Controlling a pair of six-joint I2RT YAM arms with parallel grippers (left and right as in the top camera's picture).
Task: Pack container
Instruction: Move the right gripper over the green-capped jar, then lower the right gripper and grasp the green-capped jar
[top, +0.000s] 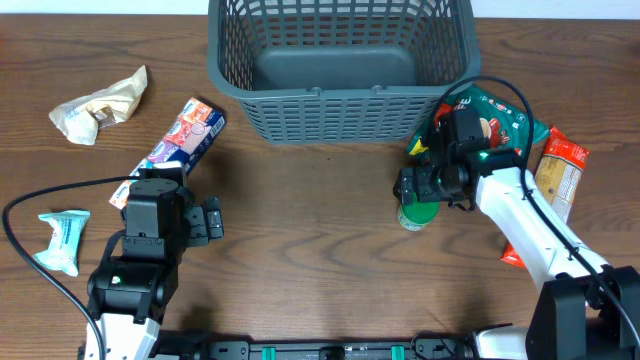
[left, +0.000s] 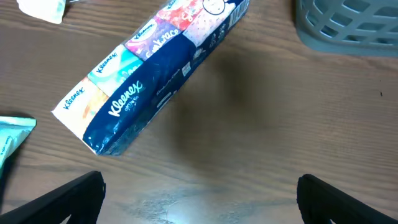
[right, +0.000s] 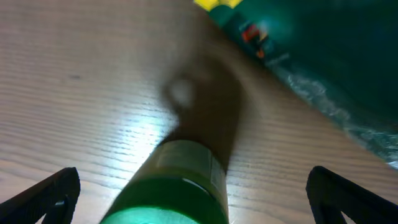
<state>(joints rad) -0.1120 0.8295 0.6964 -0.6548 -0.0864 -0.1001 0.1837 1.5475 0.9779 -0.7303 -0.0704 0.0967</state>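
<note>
I should keep lowering until my right gripper's open fingers close around the jar's body (right: 188, 158), since the green-lidded jar (top: 418, 212) stands between them clear of the green snack bag.
The dark grey lattice basket (top: 340, 65) stands at the far middle of the table, with nothing visible inside; its corner shows in the left wrist view (left: 348, 28). My right gripper (top: 418, 190) is open above an upright green-lidded jar (top: 417, 213), which sits between the spread fingers (right: 193, 199) without being gripped (right: 177, 190). My left gripper (top: 200, 220) is open and empty (left: 199, 199) over bare wood, just short of a blue Kleenex tissue pack (top: 180, 145) (left: 155, 74).
A green snack bag (top: 490, 120) (right: 323, 62) and an orange packet (top: 560, 170) lie right of the basket. A crumpled beige bag (top: 100, 105) lies far left, a teal packet (top: 62, 240) (left: 12, 140) near the left edge. Cables trail from both arms.
</note>
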